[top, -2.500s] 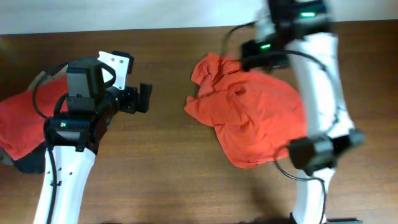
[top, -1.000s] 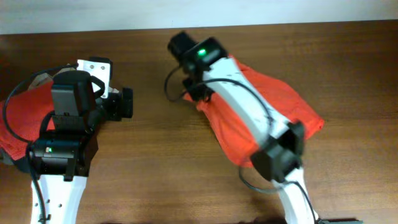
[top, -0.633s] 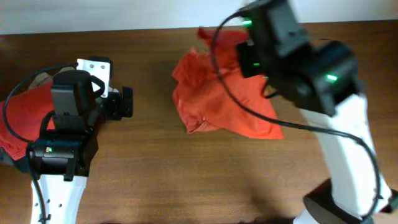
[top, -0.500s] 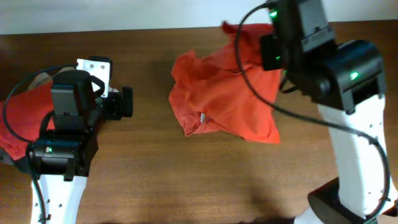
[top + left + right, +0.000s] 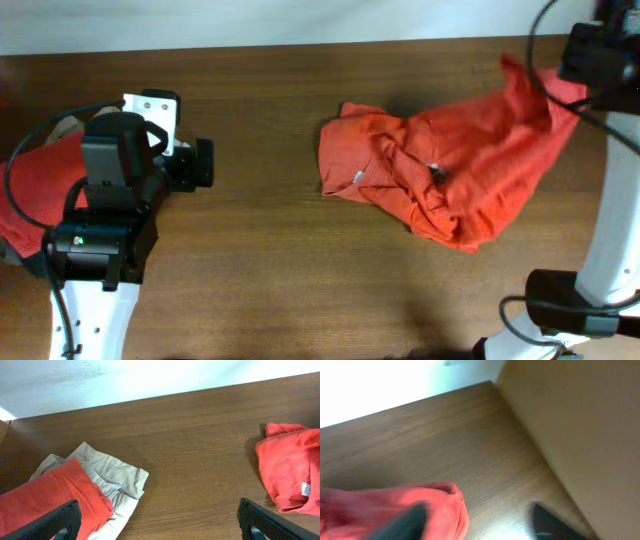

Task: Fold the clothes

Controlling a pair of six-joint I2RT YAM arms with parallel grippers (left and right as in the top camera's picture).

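Observation:
The orange-red shirt's middle [image 5: 425,172] is crumpled and my right gripper is near the wall panel, so next my left gripper grabs the shirt's opposite end [image 5: 343,160] and pulls it open.
An orange-red shirt [image 5: 455,175] lies crumpled on the brown table, right of centre. One edge rises toward my right arm [image 5: 598,50] at the far right. In the right wrist view, the right gripper [image 5: 475,521] is blurred and its fingers are wide apart. The shirt's edge [image 5: 395,502] lies against the left finger. My left gripper [image 5: 157,520] is open and empty, high over bare table, left of the shirt [image 5: 295,472]. It also shows in the overhead view [image 5: 200,165].
A folded red garment [image 5: 45,497] lies on a beige garment [image 5: 112,475] at the table's left, and it also shows partly under the left arm in the overhead view [image 5: 30,190]. A beige wall panel [image 5: 580,420] stands beside the table's right end.
The right arm swung from the table's middle to the far right and dragged the shirt with it, stretching it out. The left arm has moved a little up and to the left.

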